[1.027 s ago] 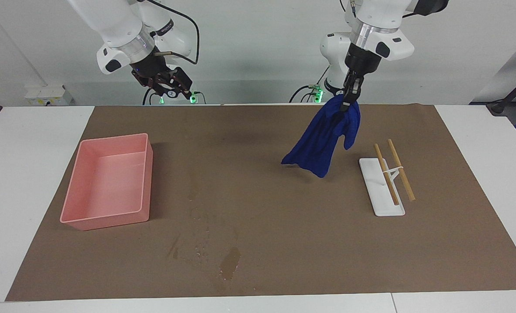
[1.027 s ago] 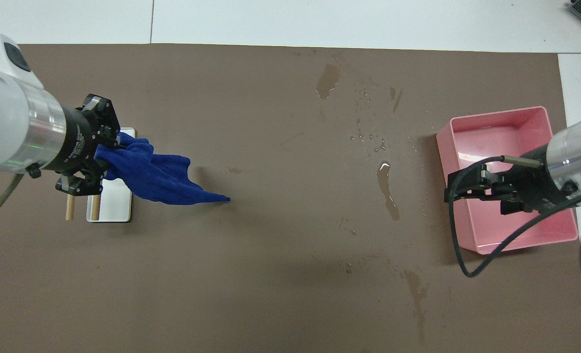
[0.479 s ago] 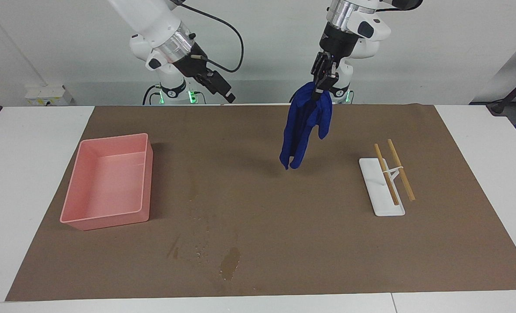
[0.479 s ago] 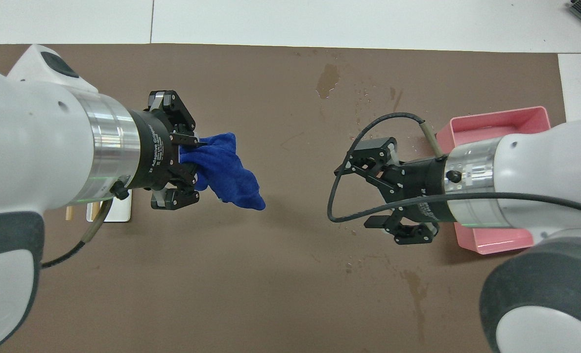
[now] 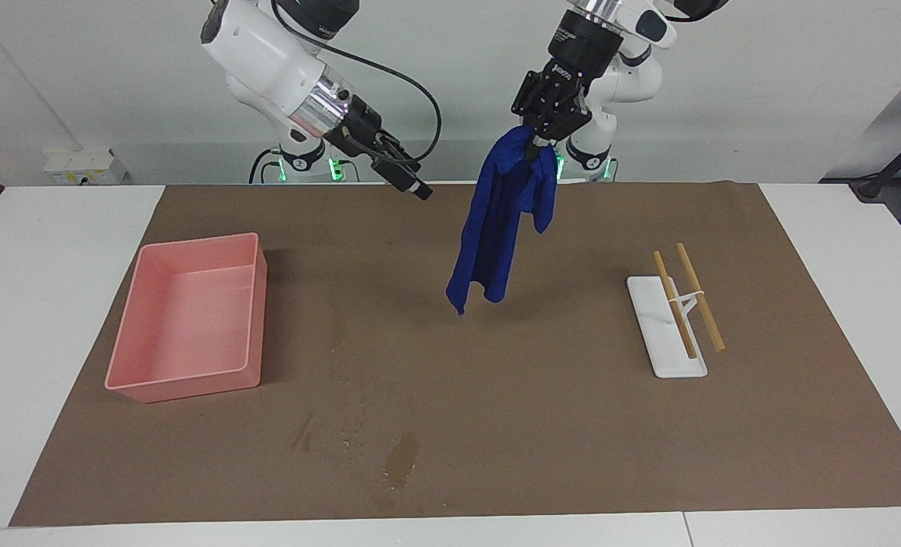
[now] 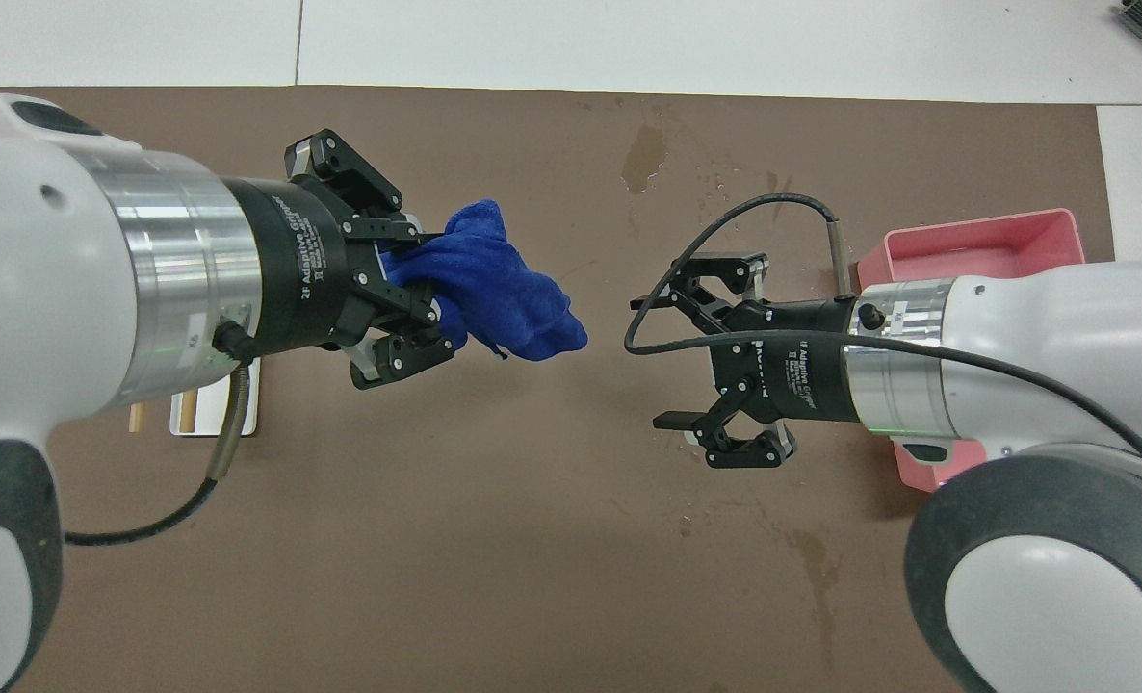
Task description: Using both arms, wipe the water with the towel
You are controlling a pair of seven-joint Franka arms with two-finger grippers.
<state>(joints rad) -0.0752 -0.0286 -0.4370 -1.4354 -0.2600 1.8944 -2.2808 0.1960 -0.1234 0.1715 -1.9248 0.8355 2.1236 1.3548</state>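
Note:
I expect the blue towel (image 6: pixel 480 277) to hang in separate limp tails when I carry it with my right gripper, because a creased, loose end (image 6: pixel 547 324) spills past my left gripper.
The blue towel (image 5: pixel 500 228) hangs in the air over the middle of the brown paper, pinched at its top by my left gripper (image 5: pixel 539 140), which is shut on it. From above, the towel (image 6: pixel 504 298) bunches out past the left gripper (image 6: pixel 425 277). My right gripper (image 6: pixel 656 362) is open and empty, facing the towel across a short gap; in the facing view the right gripper (image 5: pixel 412 182) hangs high, beside the towel's top. Water (image 5: pixel 401 463) darkens the paper in a blotch farthest from the robots, with droplets (image 5: pixel 344 437) beside it. Water (image 6: pixel 644 156) also shows from above, and a streak (image 6: pixel 817 568) lies nearer to the robots.
A pink tray (image 5: pixel 184 319) sits toward the right arm's end of the table, its rim (image 6: pixel 995 231) partly under the right arm. A white stand with two wooden sticks (image 5: pixel 678 315) lies toward the left arm's end. White table (image 5: pixel 55 304) surrounds the brown paper (image 5: pixel 572 425).
The left gripper has lifted the towel higher and carried it toward the table's middle. The right gripper has swung from over the pink tray toward the towel, still open.

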